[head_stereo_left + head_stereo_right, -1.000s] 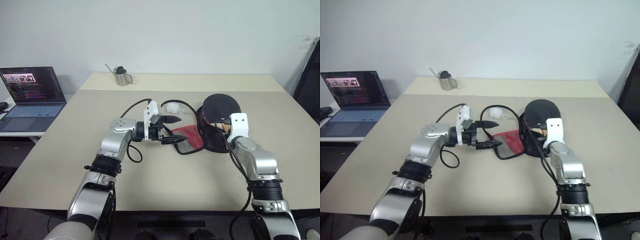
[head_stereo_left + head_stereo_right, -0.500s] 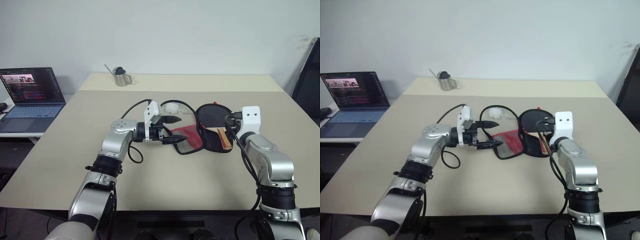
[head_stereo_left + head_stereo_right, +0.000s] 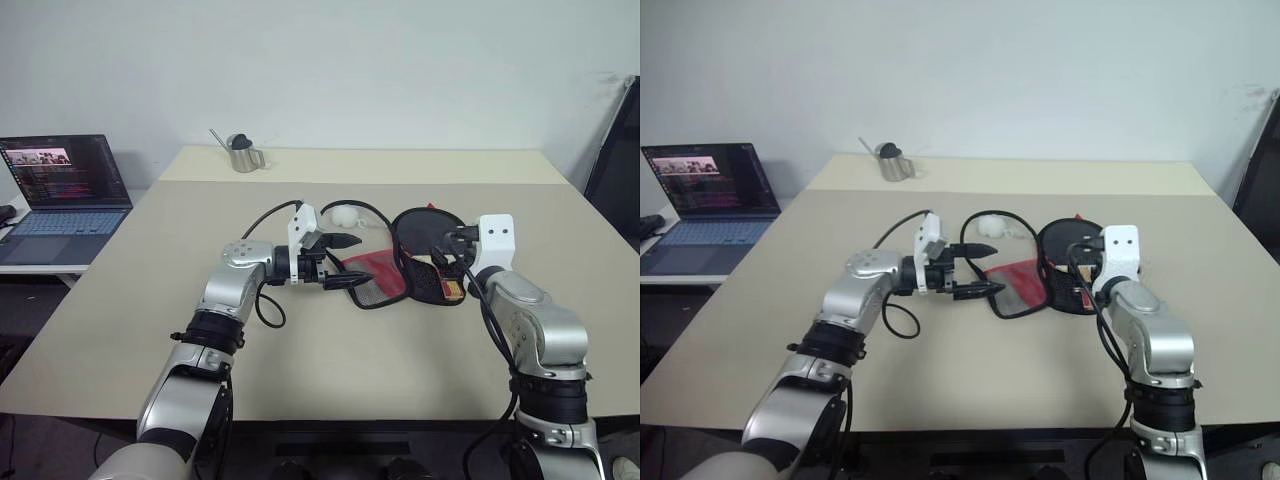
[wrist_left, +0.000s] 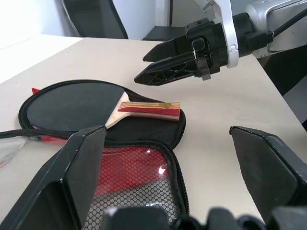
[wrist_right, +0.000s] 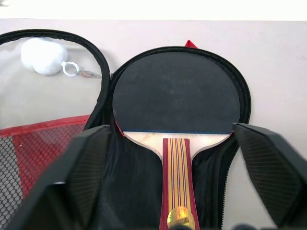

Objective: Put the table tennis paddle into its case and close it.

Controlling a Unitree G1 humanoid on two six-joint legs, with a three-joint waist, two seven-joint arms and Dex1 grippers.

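My right gripper is above the paddle's handle (image 5: 177, 179), in the way of the closing flap. It should move back before my left gripper folds the red mesh flap (image 3: 386, 282) over.
The table tennis paddle (image 5: 175, 93) lies flat in the black half of the open case (image 3: 422, 292), its wooden handle (image 3: 447, 283) pointing toward me. The case's red mesh flap (image 3: 372, 274) is folded out to the left. My right gripper (image 3: 446, 252) is open, hovering just above the handle's end with nothing between its fingers. My left gripper (image 3: 362, 261) is open over the near-left edge of the red flap, pointing right toward the paddle. The left wrist view shows the right gripper (image 4: 141, 69) above the paddle's handle (image 4: 149, 108).
A white ball on a ring (image 3: 344, 213) rests in the clear back part of the case's flap. Black cables (image 3: 272, 214) loop around the left arm. A metal cup (image 3: 241, 152) stands at the back of the table, a laptop (image 3: 65, 185) on a side table to the left.
The right gripper lowered the tilted paddle flat into the case, then opened and drew back slightly, leaving it there. The left arm has not moved.
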